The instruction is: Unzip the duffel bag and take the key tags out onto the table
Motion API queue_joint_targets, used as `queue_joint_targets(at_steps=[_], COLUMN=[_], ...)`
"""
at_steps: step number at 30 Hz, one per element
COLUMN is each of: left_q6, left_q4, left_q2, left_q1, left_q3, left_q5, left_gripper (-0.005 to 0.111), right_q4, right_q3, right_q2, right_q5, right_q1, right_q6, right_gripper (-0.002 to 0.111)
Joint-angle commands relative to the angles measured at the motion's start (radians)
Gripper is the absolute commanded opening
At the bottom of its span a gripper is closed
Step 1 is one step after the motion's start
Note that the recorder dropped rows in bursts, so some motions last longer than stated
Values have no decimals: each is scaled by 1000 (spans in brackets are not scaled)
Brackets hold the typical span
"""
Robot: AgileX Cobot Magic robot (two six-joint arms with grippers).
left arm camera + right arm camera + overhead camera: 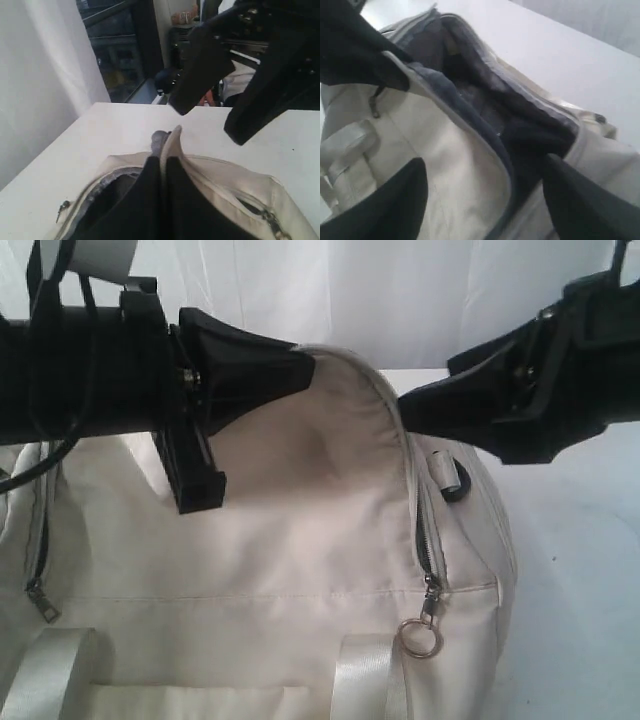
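Note:
The raised flap is in front of the bag's opening, so my right gripper must fold it down toward the bag's handles before my left gripper goes in.
The cream duffel bag fills the table's near side, its top zip undone. My left gripper is shut on the edge of the bag's raised flap and holds it up. The right gripper hovers open just above the gap, one finger over the cream panel and the other over the far rim. Inside, only dark grey lining shows. The key tags are hidden.
A silver zip pull with a ring hangs on the front; another pull sits at the left. A black D-ring is at the bag's right end. Shiny handles lie at the near edge. White curtain stands behind.

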Motion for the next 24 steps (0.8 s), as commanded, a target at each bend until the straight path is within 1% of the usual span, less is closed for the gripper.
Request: queue_joint_targets(at_steps=[1, 4, 6, 8, 13, 14, 16, 18, 22, 24], left_q6=[-8, -60, -60, -79, -159, -172, -175, -175, -178, -189], left_q4=[50, 99, 99, 118, 236, 253, 259, 259, 259, 259], left_q2=[-56, -79, -94, -102, -112, -114, -121, -128, -155, -177], left_q1=[3, 3, 3, 3, 3, 3, 3, 3, 3, 3], left_q3=[40, 43, 43, 43, 43, 43, 43, 43, 43, 43], left_q5=[58, 79, 100, 106, 73, 68, 68, 52, -10, -63], left_gripper=[0, 0, 0, 0, 0, 0, 1, 8, 31, 43], right_q4=[33, 35, 35, 35, 33, 32, 29, 29, 29, 29], right_q3=[-4, -4, -4, -4, -4, -4, -4, -5, -5, -5], right_q2=[61, 103, 125, 133, 134, 134, 134, 134, 115, 95], right_q5=[-15, -52, -102, -140, -135, -124, -88, -51, 18, 49], right_q1=[76, 130, 174, 202, 244, 249, 251, 251, 251, 251], right_q6=[-137, -229, -247, -247, -247, -247, -247, -247, -264, -264], right_gripper=[62, 60, 53, 41, 3, 0, 0, 0, 0, 0])
